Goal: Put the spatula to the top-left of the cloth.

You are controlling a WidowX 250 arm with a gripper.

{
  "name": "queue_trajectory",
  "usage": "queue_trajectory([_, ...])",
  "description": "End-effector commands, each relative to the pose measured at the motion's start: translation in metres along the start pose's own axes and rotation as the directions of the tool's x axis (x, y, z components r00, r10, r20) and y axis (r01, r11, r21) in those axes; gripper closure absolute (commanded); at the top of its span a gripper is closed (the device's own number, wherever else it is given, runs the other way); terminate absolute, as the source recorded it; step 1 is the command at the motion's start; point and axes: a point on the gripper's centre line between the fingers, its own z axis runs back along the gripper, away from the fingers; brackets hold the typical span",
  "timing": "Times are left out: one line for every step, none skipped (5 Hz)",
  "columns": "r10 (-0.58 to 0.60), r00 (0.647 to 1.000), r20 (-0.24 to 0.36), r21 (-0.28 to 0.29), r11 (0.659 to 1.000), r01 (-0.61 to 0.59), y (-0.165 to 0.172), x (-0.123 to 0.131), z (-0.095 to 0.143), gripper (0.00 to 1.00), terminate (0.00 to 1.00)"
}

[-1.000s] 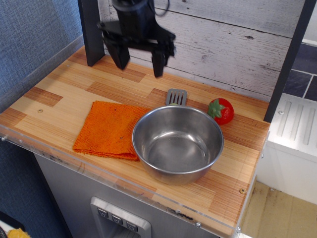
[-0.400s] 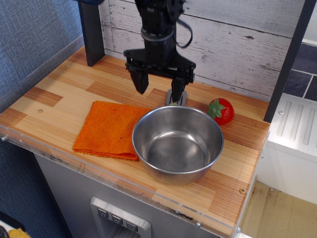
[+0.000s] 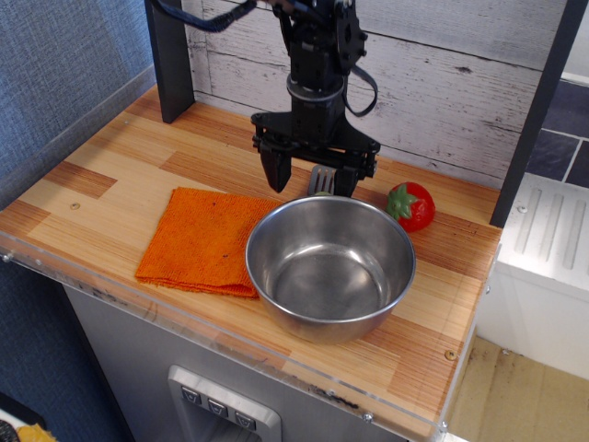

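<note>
The steel bowl (image 3: 331,269) rests level in front of the spatula's blade, so the robot can expect the spatula (image 3: 322,179) to come loose together with its hidden green handle when the gripper raises it.
The spatula (image 3: 321,180) lies on the wooden counter just behind the steel bowl; only part of its grey slotted blade shows between the fingers, and its green handle is hidden. The orange cloth (image 3: 204,239) lies flat at the front left, touching the bowl's left side. My black gripper (image 3: 310,180) is open and hangs low over the spatula, one finger on each side of the blade. It holds nothing.
A steel bowl (image 3: 330,265) stands at the front centre. A red strawberry toy (image 3: 410,204) sits to the right of the spatula. A dark post (image 3: 169,60) stands at the back left, and a plank wall runs along the back.
My gripper has moved right and down from the back left, and now straddles the spatula blade. The spatula, cloth, bowl and strawberry have not moved.
</note>
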Motion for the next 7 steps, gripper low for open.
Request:
queue_trajectory([-0.021,1.0,0.009,0.002,1.0,0.021,-0.005,0.008,-0.003,0.0,0.0])
queue_trajectory([-0.048,0.999,-0.019,0.019,0.999,0.048,-0.002,0.001,-0.016,0.0,0.0])
queue_trajectory([-0.063,0.998,-0.017,0.033,0.997,0.063,-0.004,-0.001,-0.019,1.0,0.0])
queue_trajectory([-0.054,0.998,-0.015,0.034,0.998,0.055,-0.003,-0.002,-0.02,1.0,0.0])
queue_trajectory([-0.046,0.999,-0.018,0.034,0.998,0.047,-0.001,-0.004,-0.019,1.0,0.0])
queue_trajectory([-0.054,0.998,-0.008,0.016,0.998,0.054,-0.005,-0.001,-0.013,1.0,0.0])
queue_trajectory([-0.07,0.997,0.038,0.008,0.998,0.07,-0.004,0.007,0.013,1.0,0.0])
